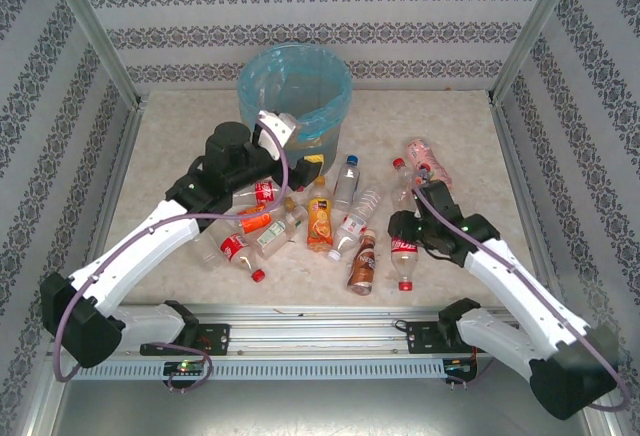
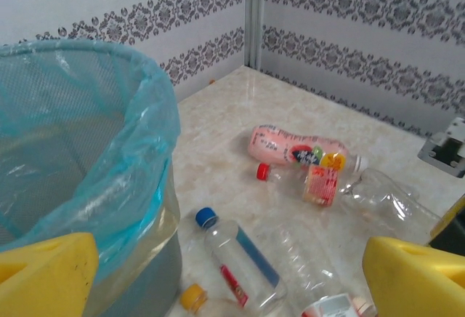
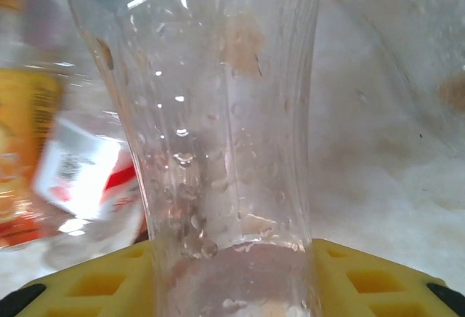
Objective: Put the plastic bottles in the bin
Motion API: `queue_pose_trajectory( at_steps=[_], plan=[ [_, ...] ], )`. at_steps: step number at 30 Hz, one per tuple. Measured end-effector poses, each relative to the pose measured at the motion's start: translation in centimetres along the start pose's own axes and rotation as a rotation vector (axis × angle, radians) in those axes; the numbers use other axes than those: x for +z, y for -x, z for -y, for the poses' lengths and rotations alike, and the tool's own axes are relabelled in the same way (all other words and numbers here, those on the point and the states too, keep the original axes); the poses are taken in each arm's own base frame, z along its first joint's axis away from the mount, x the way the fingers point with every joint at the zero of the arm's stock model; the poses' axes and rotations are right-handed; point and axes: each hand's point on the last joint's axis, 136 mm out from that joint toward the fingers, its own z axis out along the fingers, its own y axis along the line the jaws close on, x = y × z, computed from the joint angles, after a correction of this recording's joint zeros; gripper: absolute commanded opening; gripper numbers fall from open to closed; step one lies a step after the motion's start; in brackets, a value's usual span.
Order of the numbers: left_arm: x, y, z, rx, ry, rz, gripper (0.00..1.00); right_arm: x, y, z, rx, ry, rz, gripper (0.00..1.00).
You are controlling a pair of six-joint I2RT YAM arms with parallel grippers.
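The clear bottle's base (image 2: 396, 209) sticks out (image 2: 360, 189) past my right gripper, so I expect the bottle to come base first when I hand it to my left gripper.
The bin (image 1: 340, 96) stands at the back centre, grey-blue and lined with a light-blue bag; in the left wrist view its rim (image 2: 145, 84) is on the left. Several plastic bottles lie in front of it: a blue-capped one (image 1: 346, 181) (image 2: 240, 262), a pink one (image 1: 425, 156) (image 2: 290, 146), an orange-labelled one (image 1: 319, 218) and a brown one (image 1: 362, 264). My left gripper (image 1: 300, 161) (image 2: 229, 277) hangs open beside the bin's front, above the blue-capped bottle. My right gripper (image 1: 402, 224) (image 3: 232, 288) is shut on a clear bottle (image 3: 225, 113), its yellow fingers (image 3: 94, 288) pressed against both sides.
The bottle (image 1: 404, 249) in the right gripper is red-labelled. More bottles (image 1: 235, 249) lie under the left arm. Patterned walls and metal posts (image 1: 95, 26) close in the table on three sides. A rail (image 1: 320, 341) runs along the near edge.
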Motion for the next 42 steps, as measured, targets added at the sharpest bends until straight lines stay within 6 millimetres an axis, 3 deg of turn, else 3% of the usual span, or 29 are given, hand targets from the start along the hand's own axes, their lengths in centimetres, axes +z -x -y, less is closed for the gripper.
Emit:
queue_pose_trajectory(
  at_steps=[4,6,12,18,23,28,31,32,38,40,42],
  plan=[
    [0.5,1.7,1.0,-0.067,-0.071,0.009,0.96,-3.4,2.2,-2.8,-0.077,0.114,0.097,0.39],
    [0.6,2.6,2.0,-0.099,-0.136,0.015,1.0,-5.3,3.4,-4.9,-0.136,0.205,0.161,0.39],
    [0.1,3.7,5.2,-0.177,-0.339,0.012,1.0,-9.9,6.2,-11.4,-0.317,0.495,0.307,0.38],
    [-0.4,4.7,6.7,-0.318,-0.502,-0.006,0.98,-12.4,6.6,-17.0,-0.49,0.681,0.362,0.38],
    [0.0,5.2,7.2,-0.416,-0.588,-0.003,0.94,-13.2,5.8,-20.3,-0.599,0.769,0.364,0.39],
    [-0.4,5.8,7.7,-0.458,-0.637,0.005,0.78,-13.0,5.0,-22.0,-0.657,0.809,0.357,0.4],
    [-0.5,6.2,7.7,-0.468,-0.646,0.018,0.54,-12.8,4.8,-22.3,-0.668,0.811,0.354,0.42],
    [-0.5,6.2,7.7,-0.469,-0.646,0.022,0.51,-12.7,4.9,-22.3,-0.669,0.806,0.358,0.44],
    [-0.5,6.3,7.4,-0.468,-0.632,0.036,0.41,-12.7,5.3,-22.3,-0.675,0.793,0.381,0.69],
    [-0.4,6.4,7.0,-0.468,-0.609,0.043,0.44,-12.7,5.5,-22.4,-0.684,0.78,0.4,0.81],
    [-0.2,6.6,6.1,-0.465,-0.561,0.053,0.45,-13.0,6.1,-22.3,-0.69,0.758,0.435,0.85]
  ],
)
